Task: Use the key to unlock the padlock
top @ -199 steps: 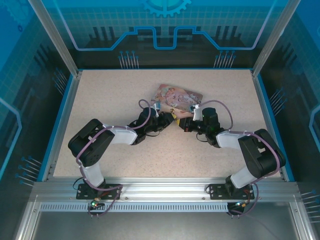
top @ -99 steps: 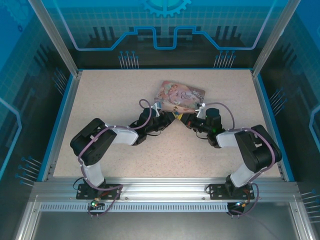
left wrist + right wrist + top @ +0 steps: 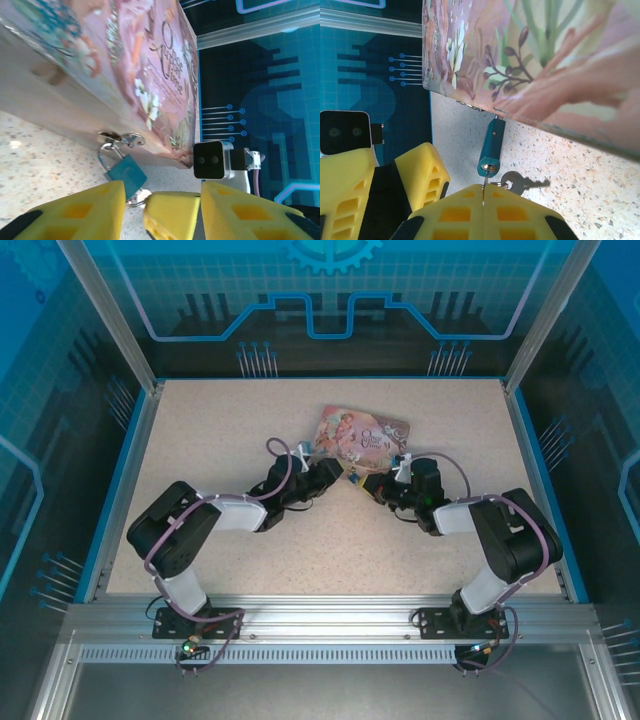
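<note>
The blue padlock is hanging loosely from the latch (image 3: 121,138), so my left gripper needs to hold the padlock's body (image 3: 127,175) tight before my right gripper turns the key.
The blue padlock (image 3: 125,174) hangs by its silver shackle from the latch of the pink box (image 3: 145,65). In the right wrist view I look at the padlock (image 3: 490,144) from its keyhole end. The thin blade of the key (image 3: 484,181) runs from the keyhole into my right gripper (image 3: 483,190), which is shut on the key. A second key (image 3: 518,182) on the same ring lies on the table beside it. My left gripper (image 3: 162,194) is open, its yellow fingers (image 3: 80,210) on either side of the right gripper's tips, just short of the padlock. From above, both grippers (image 3: 335,473) (image 3: 368,483) meet at the padlock (image 3: 350,478).
The pink box (image 3: 362,433) lies flat behind the two grippers, mid-table. Speckled tabletop (image 3: 220,430) stretches free to the left, right and front. A blue rim and glass walls (image 3: 130,430) bound the table. The right wrist camera (image 3: 212,160) sits close ahead of the left fingers.
My left gripper has opened, and the left arm has shifted slightly left. The right gripper stays shut on the key at the padlock. The box has shifted a little.
</note>
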### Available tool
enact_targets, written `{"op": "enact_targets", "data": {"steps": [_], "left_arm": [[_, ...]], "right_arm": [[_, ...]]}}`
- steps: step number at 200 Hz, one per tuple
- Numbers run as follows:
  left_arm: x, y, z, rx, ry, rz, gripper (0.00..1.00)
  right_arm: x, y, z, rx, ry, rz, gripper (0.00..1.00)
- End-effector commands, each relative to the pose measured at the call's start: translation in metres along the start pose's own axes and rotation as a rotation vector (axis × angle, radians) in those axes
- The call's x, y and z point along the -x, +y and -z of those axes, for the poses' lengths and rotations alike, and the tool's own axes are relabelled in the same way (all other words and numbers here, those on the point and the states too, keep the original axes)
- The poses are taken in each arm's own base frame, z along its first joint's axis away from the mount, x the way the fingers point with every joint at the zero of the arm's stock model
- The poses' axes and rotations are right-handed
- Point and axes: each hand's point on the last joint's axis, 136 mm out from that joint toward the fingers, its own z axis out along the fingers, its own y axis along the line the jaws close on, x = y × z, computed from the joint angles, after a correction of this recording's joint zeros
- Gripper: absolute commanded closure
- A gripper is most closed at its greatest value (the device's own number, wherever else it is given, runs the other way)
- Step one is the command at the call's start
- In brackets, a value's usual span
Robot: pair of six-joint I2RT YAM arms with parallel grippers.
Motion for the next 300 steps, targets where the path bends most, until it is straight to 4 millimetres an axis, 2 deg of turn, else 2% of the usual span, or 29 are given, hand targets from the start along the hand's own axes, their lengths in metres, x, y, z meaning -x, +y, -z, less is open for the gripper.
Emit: {"op": "enact_targets", "data": {"steps": [1,61,93,127,155,212,236,300], "left_arm": [[0.001,0.019,0.007,0.06,-0.01,0.025,0.51],[-0.013,0.018,-0.01,0.035,0.04,0.06,0.4],[-0.028,0.017,-0.024,0.017,0.083,0.099,0.39],[-0.031,0.011,-0.037,-0.01,0.091,0.11,0.39],[-0.031,0.009,-0.044,-0.023,0.087,0.114,0.45],[-0.025,0.009,-0.046,-0.043,0.05,0.124,0.68],[-0.027,0.004,-0.049,-0.057,0.055,0.13,0.71],[-0.031,0.004,-0.056,-0.081,0.054,0.17,0.7]], "right_arm": [[-0.006,-0.013,0.004,-0.039,0.022,0.012,0.99],[-0.015,-0.032,0.004,-0.063,0.032,0.013,0.99],[-0.018,-0.037,0.003,-0.067,0.035,0.008,0.99],[-0.021,-0.038,0.002,-0.072,0.041,0.01,0.99],[-0.022,-0.039,0.002,-0.073,0.043,0.011,0.99],[-0.023,-0.039,0.001,-0.071,0.045,0.008,0.98],[-0.022,-0.038,0.001,-0.067,0.04,-0.003,0.98],[-0.025,-0.038,-0.002,-0.071,0.05,-0.019,0.98]]}}
